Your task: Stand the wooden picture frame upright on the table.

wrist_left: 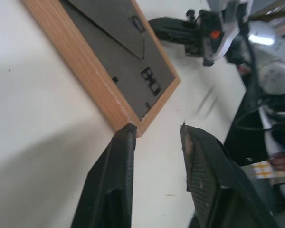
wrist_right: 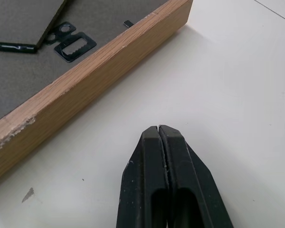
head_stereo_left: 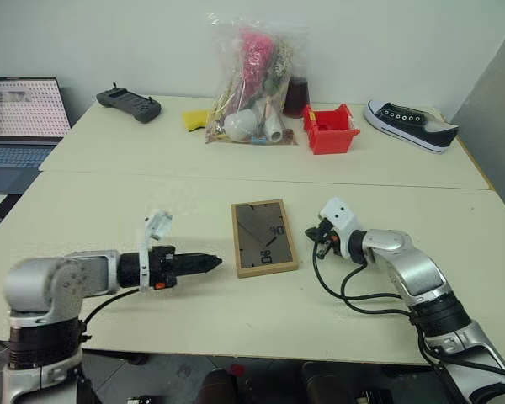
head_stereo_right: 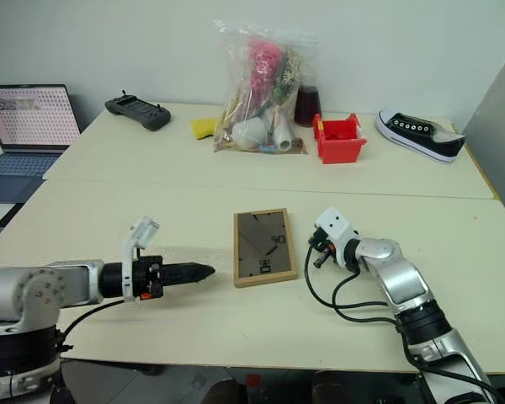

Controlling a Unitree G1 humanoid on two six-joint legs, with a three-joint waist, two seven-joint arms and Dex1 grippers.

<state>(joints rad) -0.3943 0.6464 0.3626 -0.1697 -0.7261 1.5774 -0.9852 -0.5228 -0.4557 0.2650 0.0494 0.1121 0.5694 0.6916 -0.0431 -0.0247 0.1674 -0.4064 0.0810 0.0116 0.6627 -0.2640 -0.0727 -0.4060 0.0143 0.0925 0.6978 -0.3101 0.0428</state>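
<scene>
The picture frame is lying flat next to the closed fingers of the robot's right gripper, so the left gripper should raise the frame's near corner before the right gripper takes hold.
The wooden picture frame lies flat on the table, near the front middle. Its dark brown back panel faces up, with the fold-out stand lying flat against it. My left gripper hovers just left of the frame's near left corner and points at it. Its fingers are open, with nothing between them. My right gripper is just to the right of the frame's right edge. In the right wrist view its fingers are pressed together and hold nothing, a little short of the frame's light-wood edge.
On the far table stand a plastic bag of mixed items, a red bin, a black sneaker, a yellow object and a black controller. An open laptop sits at the far left. A seam joins the two tabletops.
</scene>
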